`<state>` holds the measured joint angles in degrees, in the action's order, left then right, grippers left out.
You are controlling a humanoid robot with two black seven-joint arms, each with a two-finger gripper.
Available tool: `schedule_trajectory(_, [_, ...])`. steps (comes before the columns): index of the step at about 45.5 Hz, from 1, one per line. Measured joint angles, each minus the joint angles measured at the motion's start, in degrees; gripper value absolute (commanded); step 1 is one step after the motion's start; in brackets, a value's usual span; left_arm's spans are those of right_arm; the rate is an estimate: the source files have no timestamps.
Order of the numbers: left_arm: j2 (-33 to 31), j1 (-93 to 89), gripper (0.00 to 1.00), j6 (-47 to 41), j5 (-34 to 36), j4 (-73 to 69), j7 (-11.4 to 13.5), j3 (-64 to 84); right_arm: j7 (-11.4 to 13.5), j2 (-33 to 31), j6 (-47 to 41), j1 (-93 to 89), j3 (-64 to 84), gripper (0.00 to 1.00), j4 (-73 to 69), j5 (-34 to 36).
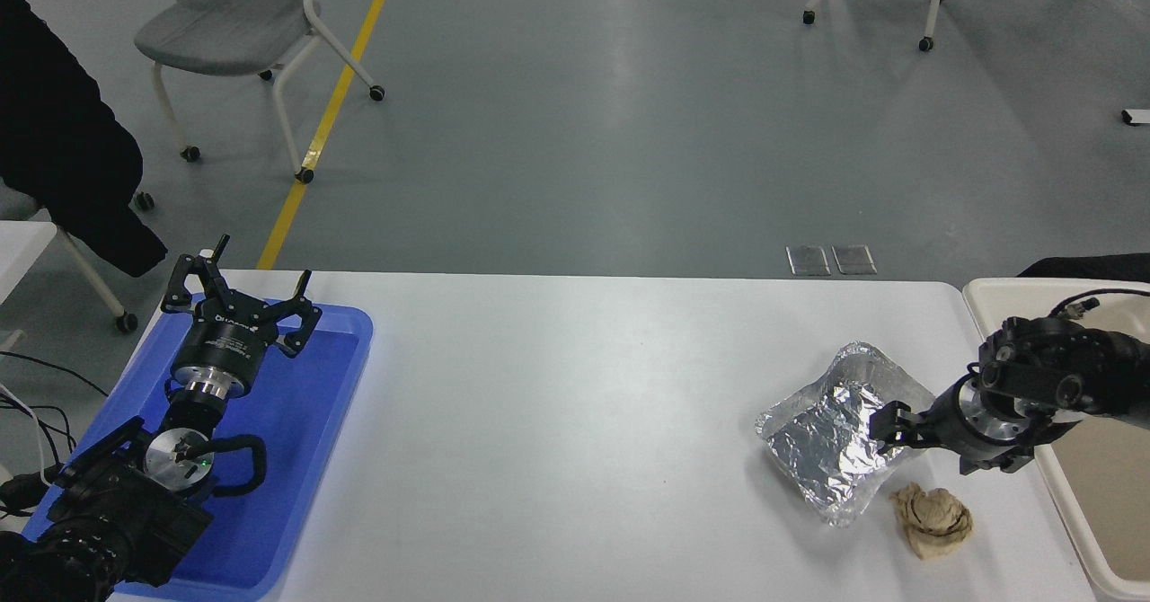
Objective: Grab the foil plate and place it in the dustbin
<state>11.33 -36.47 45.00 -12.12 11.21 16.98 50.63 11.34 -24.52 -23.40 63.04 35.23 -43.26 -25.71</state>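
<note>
The crinkled foil plate (832, 444) is lying flattened like a sheet, with no sides standing up, and it will stay spread open when I pick it up by its edge (869, 366).
The foil plate (831, 445), a crinkled silver tray, lies on the white table at the right. My right gripper (925, 447) is low at the plate's right rim. It is open, with one finger (888, 427) over the inside of the plate and the other outside the rim. The cream dustbin (1110, 503) stands just right of the table edge, partly cut off by the picture, with my right arm reaching across its rim. My left gripper (241, 295) is parked open over the blue tray at the lower left.
A crumpled brown paper wad (934, 517) lies just in front of the foil plate's right corner. A shallow blue tray (310, 422) sits at the table's left. A dark coat (63, 153) and wheeled chairs (234, 27) are beyond the far left edge.
</note>
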Motion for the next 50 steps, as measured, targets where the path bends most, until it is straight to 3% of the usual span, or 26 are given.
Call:
schedule_trajectory(3, [0.0, 0.0, 1.0, 0.0, 0.0, 0.0, 0.0, 0.0, 0.1, 0.4, 0.6, -0.3, -0.4, 0.56, 0.2, 0.1])
schedule_trajectory(4, [0.0, 0.0, 1.0, 0.0, 0.0, 0.0, 0.0, 0.0, 0.2, 0.6, 0.8, -0.5, -0.5, 0.54, 0.3, 0.1])
schedule_trajectory(15, [0.0, 0.0, 1.0, 0.0, 0.0, 0.1, 0.0, 0.0, 0.7, 1.0, 1.8, -0.9, -1.0, 0.53, 0.7, 0.3])
schedule_trajectory(18, [0.0, 0.0, 1.0, 0.0, 0.0, 0.1, 0.0, 0.0, 0.9, 1.0, 1.8, -1.0, -1.0, 0.48, 0.7, 0.3])
schedule_trajectory(20, [0.0, 0.0, 1.0, 0.0, 0.0, 0.1, 0.0, 0.0, 1.0, 1.0, 1.9, -1.0, -1.0, 0.34, 0.7, 0.3])
schedule_trajectory(22, [0.0, 0.0, 1.0, 0.0, 0.0, 0.1, 0.0, 0.0, 1.1, 0.9, 1.9, -1.0, -1.0, 0.07, 0.7, 0.3])
schedule_trajectory(23, [0.0, 0.0, 1.0, 0.0, 0.0, 0.1, 0.0, 0.0, 1.1, 0.8, 1.9, -1.0, -0.9, 0.0, 0.7, 0.3])
schedule_trajectory(50, [0.0, 0.0, 1.0, 0.0, 0.0, 0.1, 0.0, 0.0, 1.4, 0.0, 0.6, 3.5, 1.6, 0.0, -0.9, 1.2])
